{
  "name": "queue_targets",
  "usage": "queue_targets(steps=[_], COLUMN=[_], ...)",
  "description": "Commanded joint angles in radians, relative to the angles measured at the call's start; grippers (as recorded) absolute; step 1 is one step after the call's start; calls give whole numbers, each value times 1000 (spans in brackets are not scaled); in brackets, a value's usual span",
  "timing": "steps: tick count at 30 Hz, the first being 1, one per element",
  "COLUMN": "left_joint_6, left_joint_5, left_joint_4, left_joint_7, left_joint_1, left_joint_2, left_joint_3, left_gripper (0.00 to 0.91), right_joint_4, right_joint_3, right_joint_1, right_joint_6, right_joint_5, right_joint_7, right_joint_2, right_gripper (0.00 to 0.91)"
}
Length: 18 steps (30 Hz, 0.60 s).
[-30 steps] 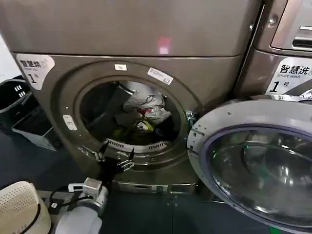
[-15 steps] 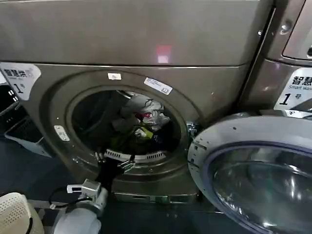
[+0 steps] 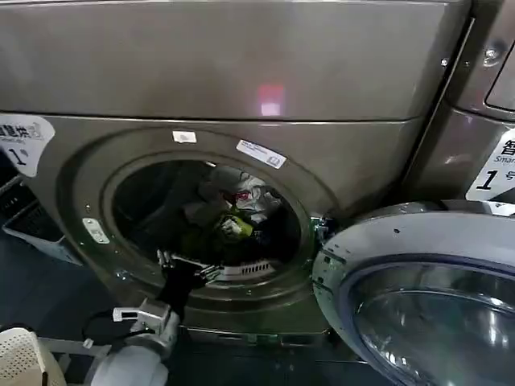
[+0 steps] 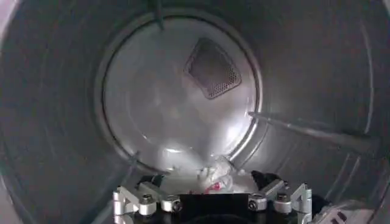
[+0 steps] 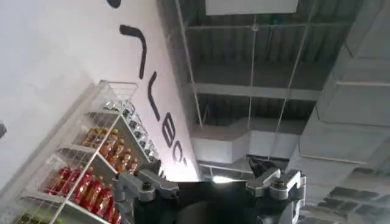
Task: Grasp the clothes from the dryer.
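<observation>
I see a small yellow-green patch [image 3: 235, 228] crumpled in the heap, so I expect the clothes [image 3: 243, 206] to open into a broad yellow-green spread and sag as I lift them.
The dryer [image 3: 241, 72] stands with its round porthole open, and its glass door [image 3: 418, 305] is swung out to the right. Inside lie the clothes [image 3: 239, 205], a pale crumpled bundle with red and yellow-green patches. My left gripper [image 3: 189, 266] is open at the porthole's lower rim, just short of the clothes. In the left wrist view the open left gripper [image 4: 208, 181] faces into the drum, with the clothes [image 4: 214, 176] low on the drum floor ahead of it. The right gripper [image 5: 206, 167] is open and holds nothing, pointing up at the ceiling.
A similar machine [image 3: 483, 121] stands to the dryer's right, behind the open door. A white basket [image 3: 24, 362] sits at the lower left beside my left arm [image 3: 137, 346]. Dark bins [image 3: 32, 225] stand left of the dryer. A shelf of bottles [image 5: 91, 164] lines a wall.
The head view has drawn closer to the dryer and tilted up. My left gripper has pushed slightly further over the porthole's lower rim, still open. The clothes have not moved.
</observation>
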Motion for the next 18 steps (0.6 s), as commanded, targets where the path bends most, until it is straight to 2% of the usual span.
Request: queue_targets(steps=[1,4,9,16,18], left_joint_6=[-102,-148,-237,-312,-370], left_joint_5=[259,299,357,357,366], left_joint_4=[203,282,419,553,589], left_joint_7=[599,784,969,1061,1062], left_joint_1=[-401,-498,-623,-711,-730], left_joint_2=[-33,-56,-110,-127,-124], left_joint_3=[10,-11,-38,-34,-30], left_gripper=[907,907,907,907,907], right_joint_4=[9,13,27,30,30], right_joint_3=[12,19,22,22,22], right_joint_1=[-24,-35,-46,-52,-52], right_joint_6=[0,1,1,6,7], right_joint_5=[1,3,5,5,5], right_joint_7=[-1,-2,-4,-5,-5], right_joint_2=[0,2,8,11,11], right_gripper=[907,907,907,907,907])
